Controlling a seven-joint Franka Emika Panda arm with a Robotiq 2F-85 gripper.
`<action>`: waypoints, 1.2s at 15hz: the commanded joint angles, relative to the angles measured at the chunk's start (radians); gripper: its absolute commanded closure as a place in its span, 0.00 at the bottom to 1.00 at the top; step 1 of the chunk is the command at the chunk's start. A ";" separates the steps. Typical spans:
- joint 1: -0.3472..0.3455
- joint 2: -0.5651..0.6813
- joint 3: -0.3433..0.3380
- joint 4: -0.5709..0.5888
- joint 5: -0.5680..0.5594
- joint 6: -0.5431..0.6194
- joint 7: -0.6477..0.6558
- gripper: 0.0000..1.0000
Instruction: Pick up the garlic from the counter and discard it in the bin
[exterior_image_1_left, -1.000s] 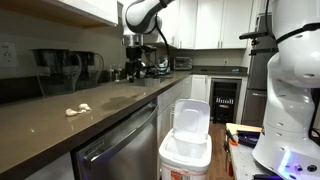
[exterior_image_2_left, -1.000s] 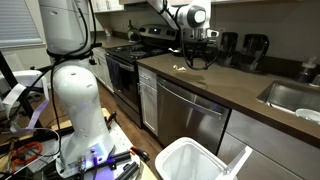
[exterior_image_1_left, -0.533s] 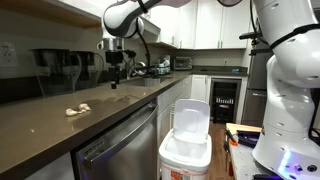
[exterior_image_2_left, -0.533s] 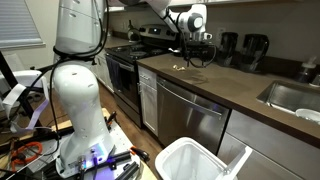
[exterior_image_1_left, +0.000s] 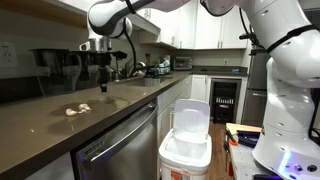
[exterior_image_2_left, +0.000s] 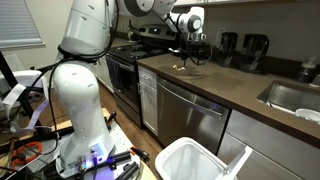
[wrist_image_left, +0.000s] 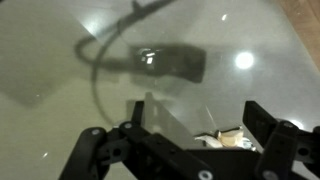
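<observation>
My gripper should keep going down, because its open fingers point down and the garlic (exterior_image_1_left: 77, 109) lies clear of the appliances. It should go on until the fingers are on both sides of a piece (wrist_image_left: 232, 139), then close.
The garlic (exterior_image_1_left: 77, 110) is a few cream-white pieces lying on the dark counter (exterior_image_1_left: 60, 128). It also shows as a small pale spot in an exterior view (exterior_image_2_left: 181, 67) and at the bottom of the wrist view (wrist_image_left: 226, 140). My gripper (exterior_image_1_left: 104, 84) hangs above the counter, a little beyond and to the right of the garlic, and it also shows in an exterior view (exterior_image_2_left: 196, 55). In the wrist view the gripper (wrist_image_left: 195, 135) is open and empty, with the garlic between its fingers below. The white bin (exterior_image_1_left: 186, 150) stands on the floor in front of the counter with its lid up, also in an exterior view (exterior_image_2_left: 195, 162).
A steel-fronted dishwasher (exterior_image_1_left: 120, 150) sits under the counter next to the bin. Dark pitchers and small appliances (exterior_image_1_left: 60, 68) line the back of the counter. A sink (exterior_image_2_left: 292, 96) is set in the counter. The white robot base (exterior_image_2_left: 80, 110) stands on a stand.
My gripper has moved along the counter toward the garlic and now hangs nearly over it. The garlic and bin have not moved.
</observation>
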 joint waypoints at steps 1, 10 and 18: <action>0.015 0.064 0.024 0.091 0.019 -0.075 -0.100 0.00; 0.102 0.194 -0.006 0.232 -0.083 -0.092 -0.100 0.00; 0.103 0.278 0.013 0.354 -0.062 -0.097 -0.197 0.06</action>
